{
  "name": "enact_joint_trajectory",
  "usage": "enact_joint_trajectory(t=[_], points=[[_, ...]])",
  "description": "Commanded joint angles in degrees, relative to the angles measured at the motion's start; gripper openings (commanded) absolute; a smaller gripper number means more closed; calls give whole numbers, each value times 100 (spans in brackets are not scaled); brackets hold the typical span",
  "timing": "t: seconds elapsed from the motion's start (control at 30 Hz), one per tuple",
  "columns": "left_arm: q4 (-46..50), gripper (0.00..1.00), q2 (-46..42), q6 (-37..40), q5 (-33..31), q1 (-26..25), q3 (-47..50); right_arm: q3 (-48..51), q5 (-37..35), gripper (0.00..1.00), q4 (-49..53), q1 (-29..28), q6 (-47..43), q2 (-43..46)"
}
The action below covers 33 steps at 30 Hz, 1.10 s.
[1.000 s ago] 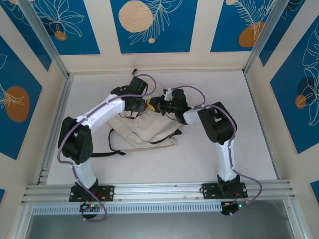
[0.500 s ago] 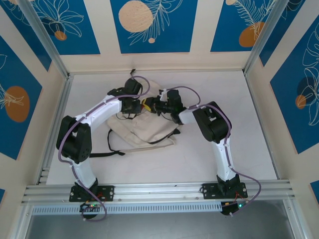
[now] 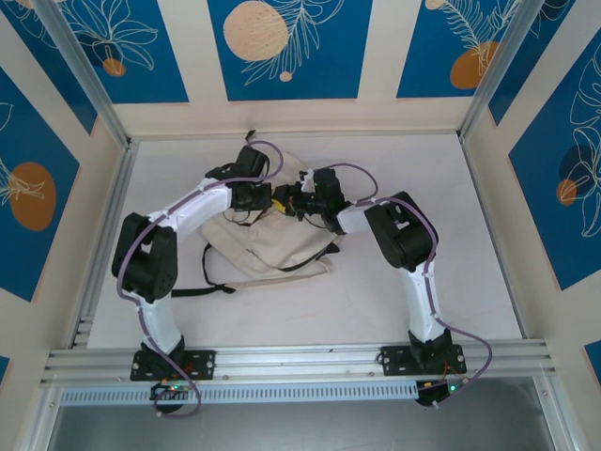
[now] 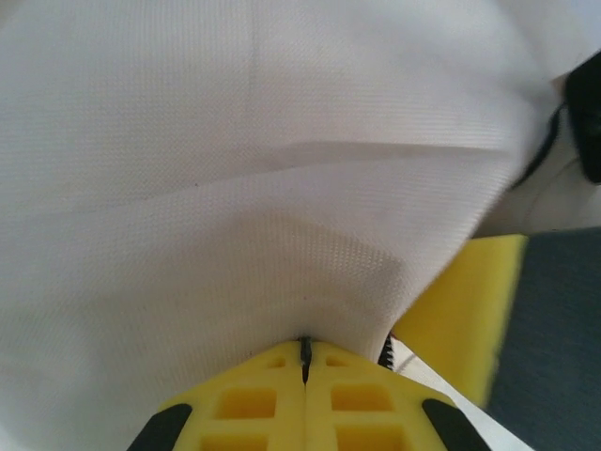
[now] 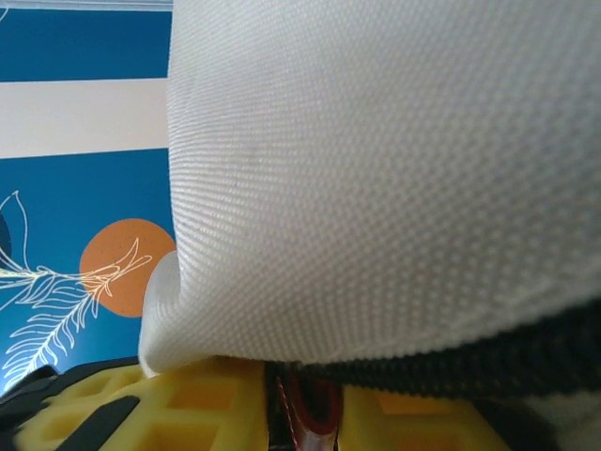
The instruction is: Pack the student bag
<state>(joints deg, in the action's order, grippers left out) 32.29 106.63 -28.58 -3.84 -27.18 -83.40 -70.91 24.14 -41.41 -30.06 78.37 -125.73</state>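
My left gripper is pinching the zipper edge (image 4: 386, 351) close against my right gripper and is in its way. My left gripper should move back and take hold of the bag's end (image 3: 217, 231).
The student bag (image 3: 272, 252), cream fabric with black trim, lies in the middle of the table, its upper edge lifted between both arms. My left gripper (image 3: 273, 198) is at that edge. In the left wrist view its yellow fingertips (image 4: 303, 349) are pressed together on a fold of the bag (image 4: 235, 169) and its black zipper edge. My right gripper (image 3: 293, 202) faces it from the right, nearly touching. In the right wrist view the bag (image 5: 394, 169) drapes over the right gripper (image 5: 302, 399), whose jaws stand slightly apart with black trim and a red-edged piece between them.
Black straps (image 3: 211, 282) trail off the bag toward the near left on the white table (image 3: 451, 244). Patterned walls and metal posts (image 3: 89, 85) close in the sides and back. A metal rail (image 3: 300, 362) runs along the near edge.
The left gripper has closed on the bag's upper edge. The right gripper moved left, closer to the left one, and more cream fabric is now raised behind them.
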Motion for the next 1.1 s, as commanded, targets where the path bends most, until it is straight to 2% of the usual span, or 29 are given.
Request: enact_joint_trajectory(t=[0.0, 0.1, 0.3, 0.4, 0.53, 0.73, 0.87, 1.07], points=[[113, 1, 220, -84, -54, 84, -142, 177, -10, 28, 733, 54, -176, 279], [245, 0, 304, -133, -225, 104, -167, 386, -40, 33, 1066, 125, -362, 636], [389, 0, 345, -138, -126, 118, -286, 775, -199, 35, 1913, 208, -874, 1441], [478, 6, 148, -162, 134, 127, -343, 778, -428, 37, 2809, 220, -1357, 1845], [469, 23, -438, -311, 566, 207, -232, 632, -886, 42, 4091, 181, -2264, 2359], [563, 50, -1443, -639, 608, 655, 442, -150, -1730, 48, 5807, -235, -4062, 2670], [660, 66, -2011, -473, 347, 1044, 1055, -1243, -2684, 54, 7082, -727, -5085, 2323], [723, 80, -2644, -711, 392, 1936, 2085, -2752, -3424, 58, 8134, -1476, -6441, 1438]])
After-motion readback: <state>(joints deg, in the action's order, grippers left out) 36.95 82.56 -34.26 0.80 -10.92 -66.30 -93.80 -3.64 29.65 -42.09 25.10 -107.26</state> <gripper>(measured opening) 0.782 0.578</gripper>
